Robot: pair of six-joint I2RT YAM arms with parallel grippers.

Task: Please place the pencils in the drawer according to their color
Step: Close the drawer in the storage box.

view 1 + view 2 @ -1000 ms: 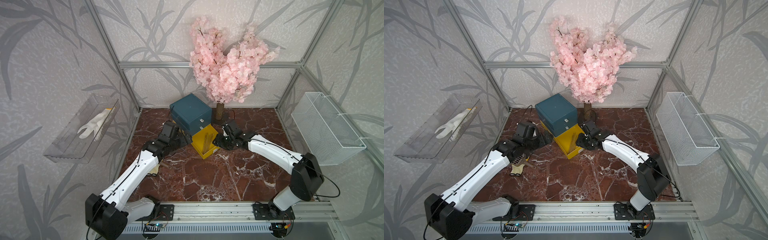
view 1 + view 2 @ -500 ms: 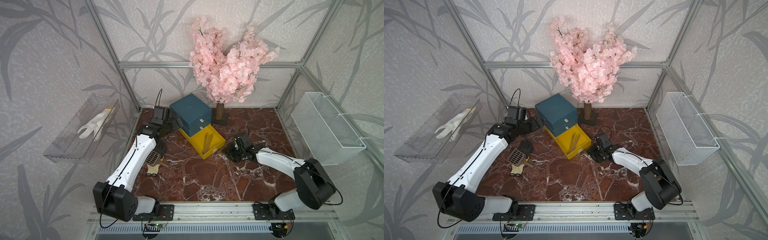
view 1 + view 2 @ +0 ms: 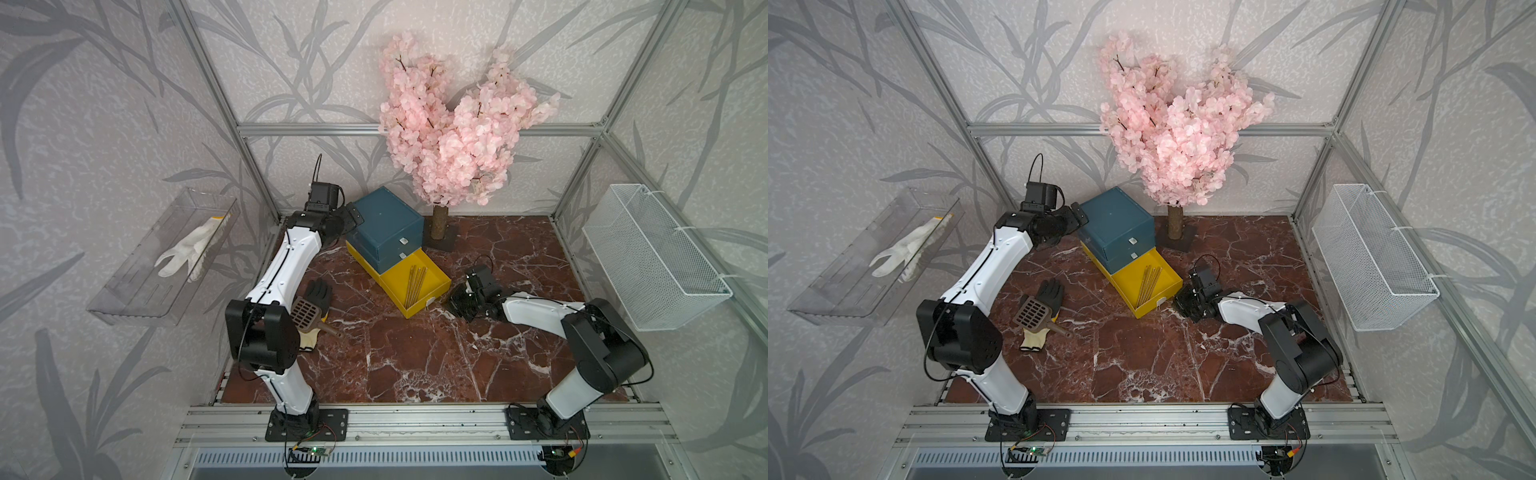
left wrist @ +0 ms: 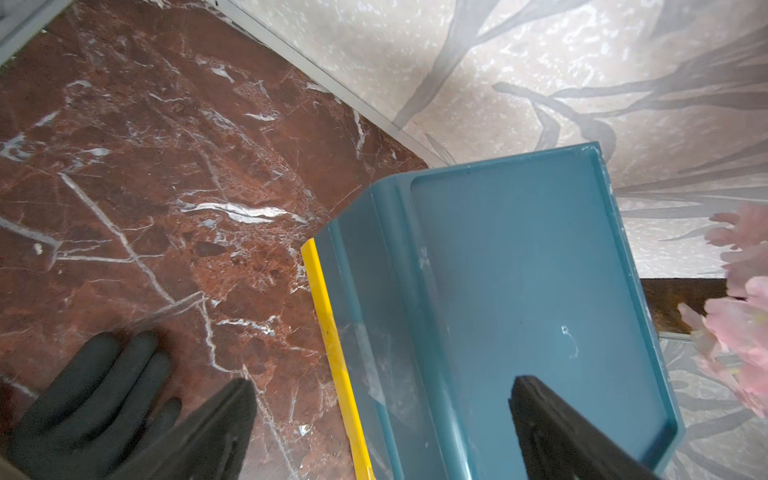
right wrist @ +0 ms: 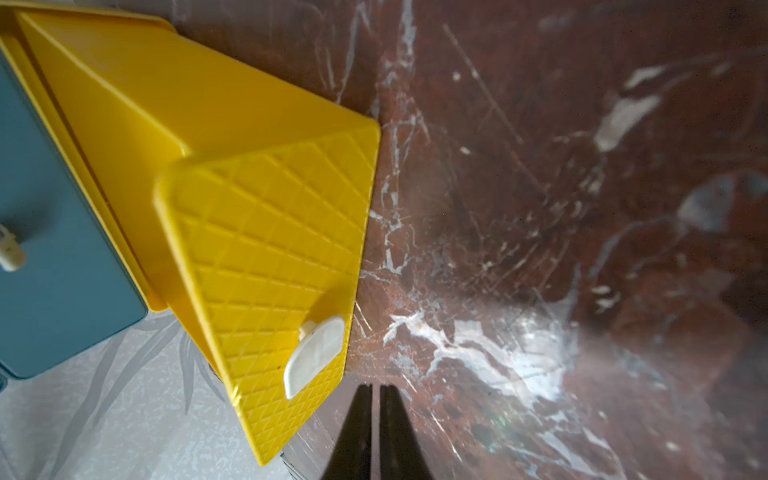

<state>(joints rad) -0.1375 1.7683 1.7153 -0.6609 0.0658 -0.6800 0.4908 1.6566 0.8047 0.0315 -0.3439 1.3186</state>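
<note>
The pencils (image 3: 415, 285) lie flat in the yellow drawer and the closed fingers of the robot's right gripper face the drawer's front (image 3: 423, 307), so the robot should go on pushing until the drawer is shut.
The drawer chest (image 3: 384, 224) (image 3: 1115, 220) is teal and stands at the back of the marble floor. Its yellow bottom drawer (image 3: 399, 276) (image 5: 270, 232) is pulled out. Several yellow-gold pencils (image 3: 417, 282) (image 3: 1150, 282) lie side by side inside it. My right gripper (image 3: 455, 305) (image 3: 1179, 305) (image 5: 375, 388) is shut and empty, low on the floor just off the yellow drawer's front corner, beside its white pull tab (image 5: 316, 353). My left gripper (image 3: 353, 214) (image 3: 1079, 216) (image 4: 382, 384) is open at the chest's back left corner, one finger over the top, one over the floor.
A black glove (image 3: 318, 293) and a brown slotted scoop (image 3: 307, 313) lie on the floor by my left arm. A pink blossom tree (image 3: 449, 137) stands to the right of the chest. A white wire basket (image 3: 648, 257) hangs on the right wall, a clear tray (image 3: 166, 257) on the left.
Both grippers have left the yellow drawer. The left arm swung back to the chest's rear corner. The right arm drew back to the drawer's front and its jaws shut.
</note>
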